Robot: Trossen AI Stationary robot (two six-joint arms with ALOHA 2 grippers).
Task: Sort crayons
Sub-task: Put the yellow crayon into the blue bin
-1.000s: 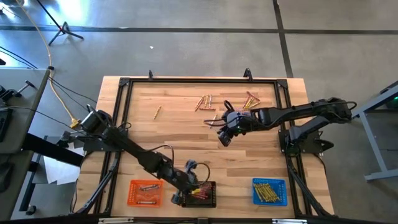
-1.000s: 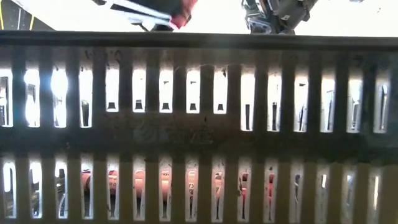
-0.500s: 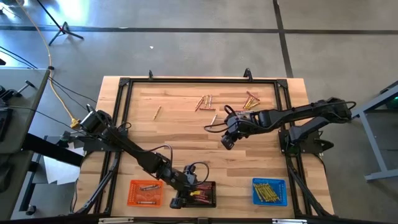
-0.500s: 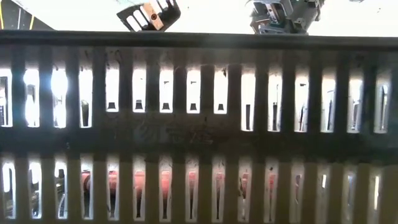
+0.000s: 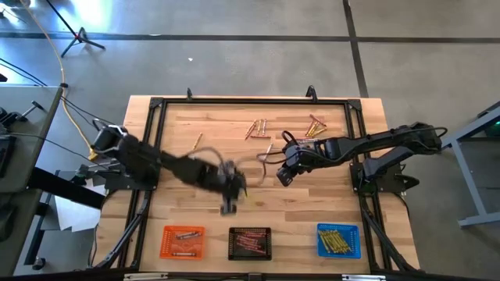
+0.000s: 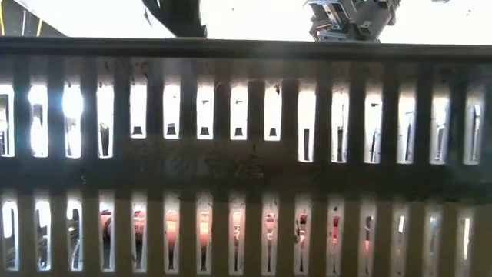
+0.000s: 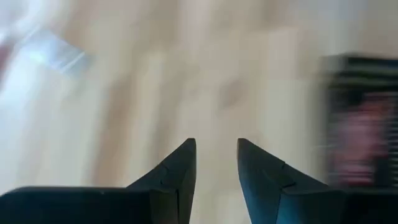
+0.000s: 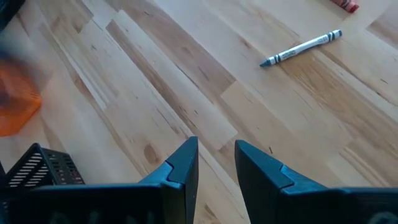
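Observation:
The single yellow crayon lies apart from both clusters. I keep moving my open left gripper toward it until the fingers straddle its middle, then close them.
Loose crayons lie flat on the wood at the far middle: a cluster (image 5: 256, 129), another cluster (image 5: 315, 123) and a single yellow one (image 5: 198, 140). A grey crayon with a blue tip (image 8: 301, 48) lies ahead of my right gripper (image 5: 285, 176), which hovers open and bare over the table's middle right. My left gripper (image 5: 229, 206) hangs open and bare above bare wood, left of centre, beyond the black tray (image 5: 250, 243). That tray holds red crayons (image 7: 360, 137).
An orange tray (image 5: 182, 241) with a few crayons, the black tray and a blue tray (image 5: 338, 240) with yellow crayons stand in a row along the near edge. A black frame (image 5: 156, 105) rims the table. The low view looks through the black tray's slatted wall (image 6: 246, 165).
My left gripper has opened low over the black tray. It has then swung up and toward the far edge, and now hangs over bare wood beyond the tray. My right gripper has stayed in place.

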